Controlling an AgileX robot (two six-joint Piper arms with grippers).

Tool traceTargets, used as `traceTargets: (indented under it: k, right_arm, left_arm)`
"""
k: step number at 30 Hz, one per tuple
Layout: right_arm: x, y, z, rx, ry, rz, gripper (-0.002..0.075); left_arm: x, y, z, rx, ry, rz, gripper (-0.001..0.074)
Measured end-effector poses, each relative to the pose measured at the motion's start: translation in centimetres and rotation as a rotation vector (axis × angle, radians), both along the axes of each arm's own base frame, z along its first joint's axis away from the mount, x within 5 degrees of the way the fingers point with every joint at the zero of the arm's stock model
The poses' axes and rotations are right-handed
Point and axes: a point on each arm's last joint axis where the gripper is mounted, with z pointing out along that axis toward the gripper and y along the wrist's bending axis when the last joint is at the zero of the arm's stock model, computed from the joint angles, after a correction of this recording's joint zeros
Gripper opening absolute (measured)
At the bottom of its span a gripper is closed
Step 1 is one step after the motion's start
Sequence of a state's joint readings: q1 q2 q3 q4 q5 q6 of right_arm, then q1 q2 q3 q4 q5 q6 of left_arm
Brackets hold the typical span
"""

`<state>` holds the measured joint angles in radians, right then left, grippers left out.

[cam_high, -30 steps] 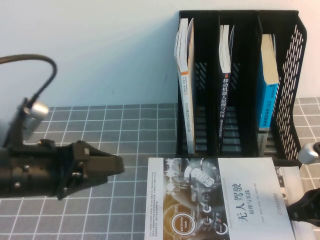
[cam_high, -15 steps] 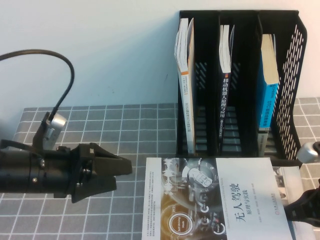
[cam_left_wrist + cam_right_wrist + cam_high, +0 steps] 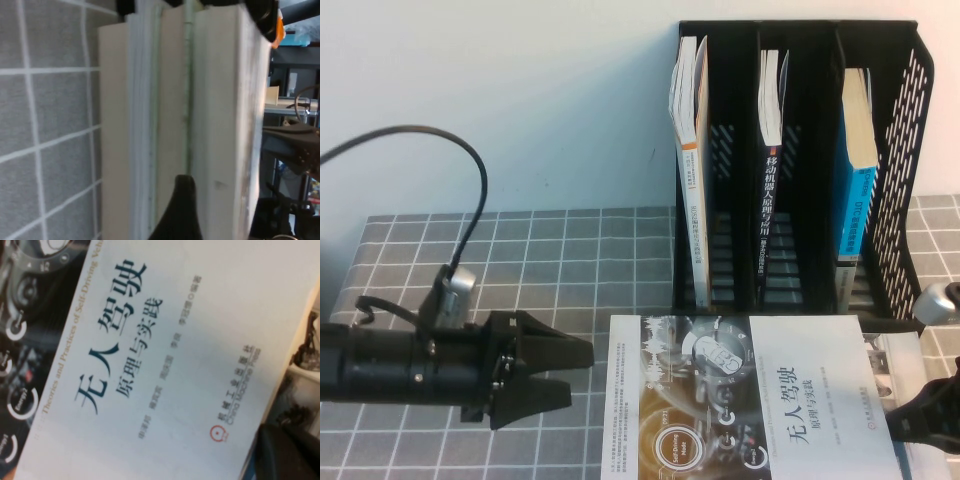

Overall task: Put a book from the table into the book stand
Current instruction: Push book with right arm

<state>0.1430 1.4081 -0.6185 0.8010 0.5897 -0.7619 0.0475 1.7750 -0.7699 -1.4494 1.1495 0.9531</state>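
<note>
My gripper will lift the book (image 3: 745, 400), and the book will come free alone and leave other books lying there, because several separate page edges (image 3: 144, 125) show beneath it.
The book (image 3: 750, 400), half white with a black title and half dark with glowing circles, lies flat on top of a stack of other books in front of the black book stand (image 3: 800, 60). My left gripper (image 3: 578, 374) is open and points at the book's left edge, a short gap away. In the left wrist view one finger (image 3: 183, 210) shows in front of the book's pale page edge (image 3: 225, 100). My right gripper (image 3: 920, 415) is at the book's right edge. The right wrist view shows the book's cover (image 3: 165, 365) filling the picture.
Each slot of the stand holds an upright book: a white and orange one (image 3: 690, 150), a dark one (image 3: 772, 190), a blue-spined one (image 3: 855, 200). Another white book (image 3: 895, 352) lies under the book's right side. The left arm's cable (image 3: 470, 170) loops above the cloth.
My left arm has moved right toward the book and its jaws have spread open. The book has slid slightly left.
</note>
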Motion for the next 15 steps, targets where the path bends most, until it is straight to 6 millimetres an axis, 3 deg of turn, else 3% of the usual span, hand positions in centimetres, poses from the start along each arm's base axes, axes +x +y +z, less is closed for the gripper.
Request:
traceTargets:
  k: [6,15]
  right_arm:
    - [0.0,0.0,0.0,0.001,0.000,-0.001,-0.0002]
    - [0.0,0.4,0.1,0.058,0.026,-0.037,-0.0002]
  left_arm:
    - [0.6,-0.1,-2.1,-0.019,0.052,0.023,0.0585]
    - [0.4,-2.6,-2.2,-0.036,0.016,-0.046,0.0585]
